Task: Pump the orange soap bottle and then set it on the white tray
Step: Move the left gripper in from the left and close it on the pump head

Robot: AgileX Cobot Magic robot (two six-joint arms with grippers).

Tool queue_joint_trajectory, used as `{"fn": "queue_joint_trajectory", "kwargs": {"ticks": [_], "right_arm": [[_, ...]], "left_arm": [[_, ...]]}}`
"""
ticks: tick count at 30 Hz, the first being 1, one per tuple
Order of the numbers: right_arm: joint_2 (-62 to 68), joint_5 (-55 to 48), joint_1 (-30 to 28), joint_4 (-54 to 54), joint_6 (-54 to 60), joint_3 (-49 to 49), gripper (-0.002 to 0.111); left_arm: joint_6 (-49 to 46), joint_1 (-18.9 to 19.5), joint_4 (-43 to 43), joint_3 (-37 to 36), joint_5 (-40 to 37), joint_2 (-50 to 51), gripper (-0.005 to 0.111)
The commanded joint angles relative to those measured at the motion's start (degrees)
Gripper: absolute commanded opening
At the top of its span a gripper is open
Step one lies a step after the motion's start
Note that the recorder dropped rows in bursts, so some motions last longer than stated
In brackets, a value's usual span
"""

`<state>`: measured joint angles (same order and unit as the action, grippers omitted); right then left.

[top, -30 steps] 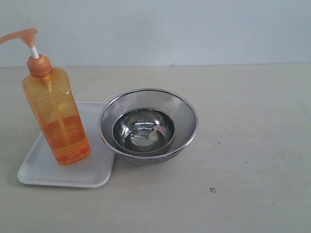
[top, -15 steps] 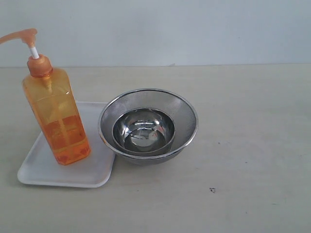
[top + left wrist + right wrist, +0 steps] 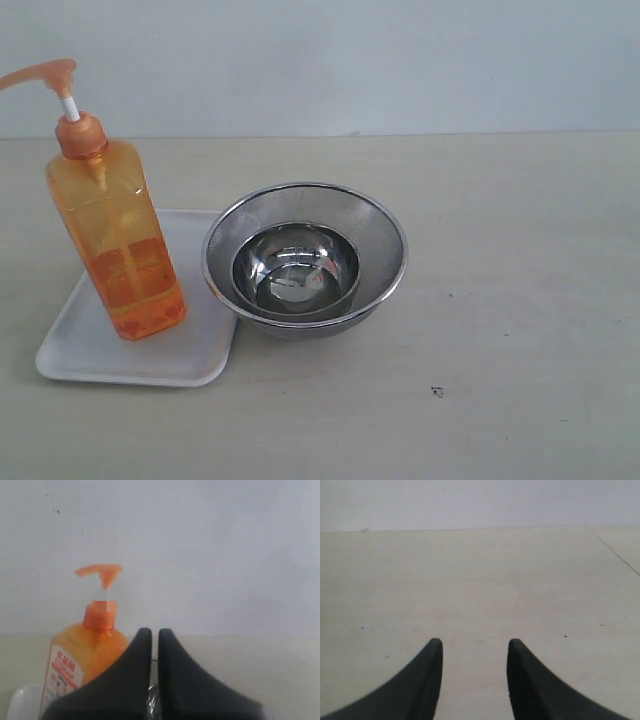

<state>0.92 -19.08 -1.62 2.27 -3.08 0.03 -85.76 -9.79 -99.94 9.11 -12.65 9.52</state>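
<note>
The orange soap bottle's base (image 3: pixel 150 320) is crooked on the white tray, so the robot's left gripper should go back, grasp the bottle's neck (image 3: pixel 81 136) and turn the bottle straighter.
The orange soap bottle (image 3: pixel 115 245) stands upright on the white tray (image 3: pixel 95 355) at the table's left, its pump head (image 3: pixel 45 72) raised on a white stem. No arm shows in the exterior view. In the left wrist view the same orange soap bottle (image 3: pixel 82 655) rises beyond my left gripper (image 3: pixel 155 632), whose two black fingers are shut together with nothing between them and do not touch it; a corner of the white tray (image 3: pixel 20 702) shows beside it. My right gripper (image 3: pixel 475 645) hangs open over bare table, holding nothing.
A round steel mesh strainer (image 3: pixel 385 240) with a smaller steel bowl (image 3: pixel 295 270) inside it stands right beside the tray. A pale wall (image 3: pixel 350 60) backs the table. The table surface (image 3: pixel 520 300) stretches right of the strainer.
</note>
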Motion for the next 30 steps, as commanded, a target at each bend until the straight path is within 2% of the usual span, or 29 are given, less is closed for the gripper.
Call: {"fn": "queue_joint_trajectory", "kwargs": {"ticks": [1,3,5,7,11,18,24,30], "right_arm": [[-0.2,0.2,-0.1,0.1,0.2,0.0,0.038],[-0.2,0.2,-0.1,0.1,0.2,0.0,0.038],[-0.2,0.2,-0.1,0.1,0.2,0.0,0.038],[-0.2,0.2,-0.1,0.1,0.2,0.0,0.038],[-0.2,0.2,-0.1,0.1,0.2,0.0,0.038],[-0.2,0.2,-0.1,0.1,0.2,0.0,0.038],[-0.2,0.2,-0.1,0.1,0.2,0.0,0.038],[-0.2,0.2,-0.1,0.0,0.2,0.0,0.038]], "left_arm": [[-0.3,0.0,0.0,8.3,-0.4,3.5,0.013],[-0.3,0.0,0.0,9.9,-0.7,7.6,0.032],[-0.3,0.0,0.0,10.9,-0.8,13.4,0.06],[-2.3,0.0,0.0,10.9,-0.3,19.8,0.08],[-2.7,0.0,0.0,11.3,0.4,30.2,0.081],[-2.5,0.0,0.0,12.3,-1.1,39.0,0.081],[-3.3,0.0,0.0,12.5,-0.9,40.6,0.081],[-8.3,0.0,0.0,15.3,-2.3,40.7,0.081]]}}
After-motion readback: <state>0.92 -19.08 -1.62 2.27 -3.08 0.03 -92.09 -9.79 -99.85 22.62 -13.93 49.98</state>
